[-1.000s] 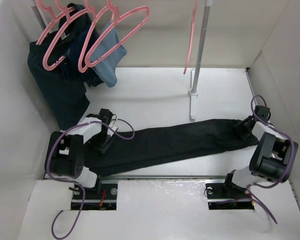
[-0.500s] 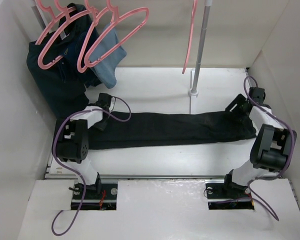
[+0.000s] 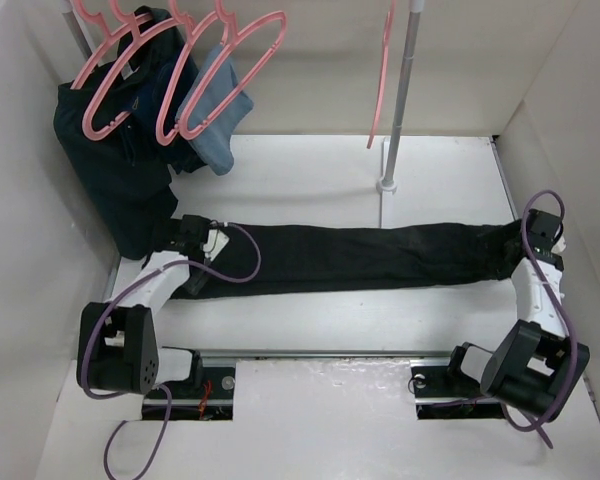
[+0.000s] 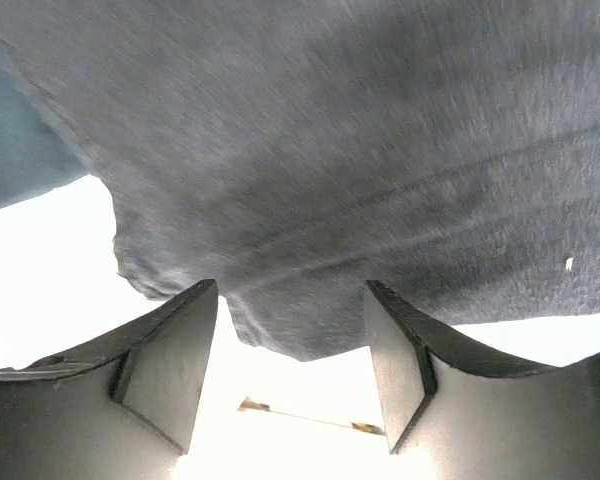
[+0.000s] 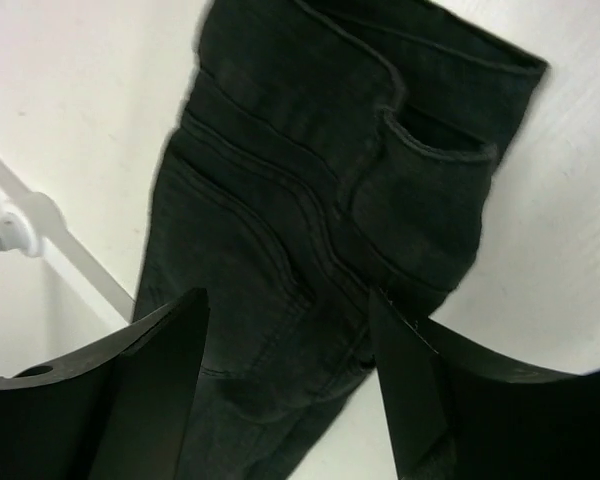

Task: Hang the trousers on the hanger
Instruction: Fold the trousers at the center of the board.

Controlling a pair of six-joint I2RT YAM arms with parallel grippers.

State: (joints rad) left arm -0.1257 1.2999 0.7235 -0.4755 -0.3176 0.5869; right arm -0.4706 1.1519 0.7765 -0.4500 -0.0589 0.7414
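The flap at the trousers' waist (image 5: 420,195) sits bunched over the lower layer. Next, my right gripper pinches the flap's near edge (image 5: 348,350) and pulls it toward the back.
The black trousers (image 3: 360,257) lie flat and stretched out left to right across the middle of the table. My left gripper (image 3: 183,237) is at their left end, open and empty; in the left wrist view the fabric (image 4: 360,150) lies just beyond the fingertips of the gripper (image 4: 290,300). My right gripper (image 3: 539,234) is at their right end, open; in the right wrist view it (image 5: 290,305) hovers over the waist and back pocket (image 5: 420,190). An empty pink hanger (image 3: 382,80) hangs by the pole at the back.
A metal pole (image 3: 400,90) rises from a stand foot (image 3: 385,185) just behind the trousers. Other pink hangers (image 3: 220,70) at the back left carry a dark navy garment (image 3: 110,170) and a light-blue cloth (image 3: 220,110). White walls enclose the table.
The trousers went from slanted to straight and moved farther back. Both grippers swung outward to the trousers' ends, and both now stand open beside the cloth.
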